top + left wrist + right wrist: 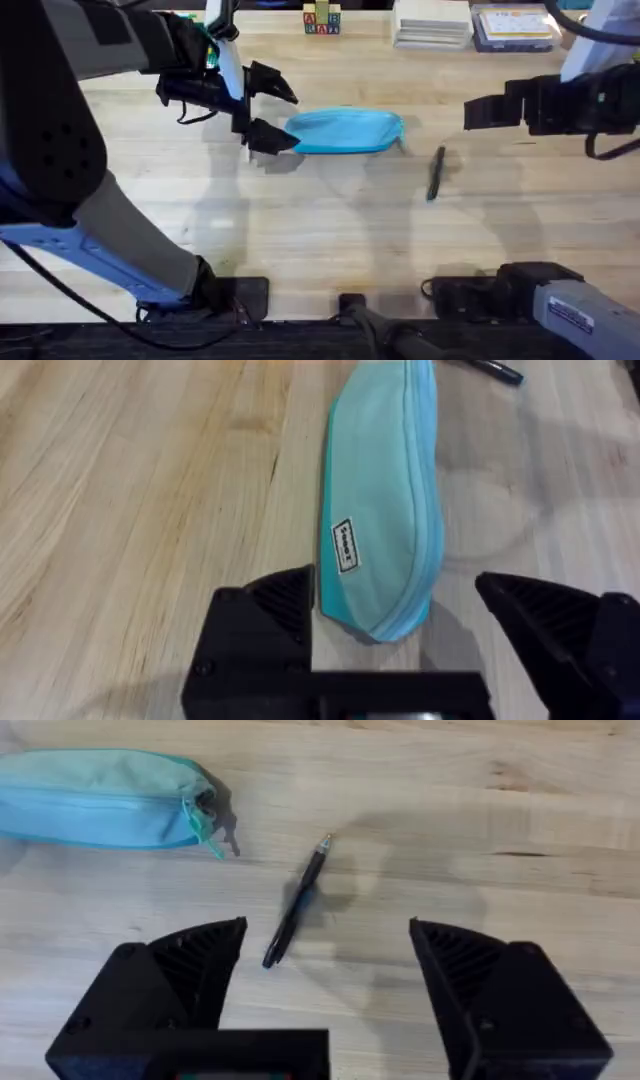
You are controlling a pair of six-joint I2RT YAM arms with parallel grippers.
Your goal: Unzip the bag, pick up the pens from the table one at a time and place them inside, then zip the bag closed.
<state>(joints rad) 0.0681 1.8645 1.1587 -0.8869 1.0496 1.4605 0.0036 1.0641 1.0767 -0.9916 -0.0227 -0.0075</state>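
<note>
I expect the bag to open lengthwise when I pull the tab across, because the zipper line [413, 490] curves along the bag's top [345, 132] toward my left gripper.
The light-blue bag [345, 131] lies flat on the wooden table [320, 230], its zipper closed, with the pull tab [207, 830] at its right end. My left gripper [272, 115] is open at the bag's left end, its black fingers [285, 605] straddling that end [385, 520] just above the wood. One dark pen [435, 173] lies to the right of the bag. My right gripper [478, 112] hovers open up and to the right of the pen [297, 900], holding nothing.
Stacked books and boxes [432, 22] and small letter blocks [321, 18] stand along the far edge of the table. Bare wood stretches across the front half of the table.
</note>
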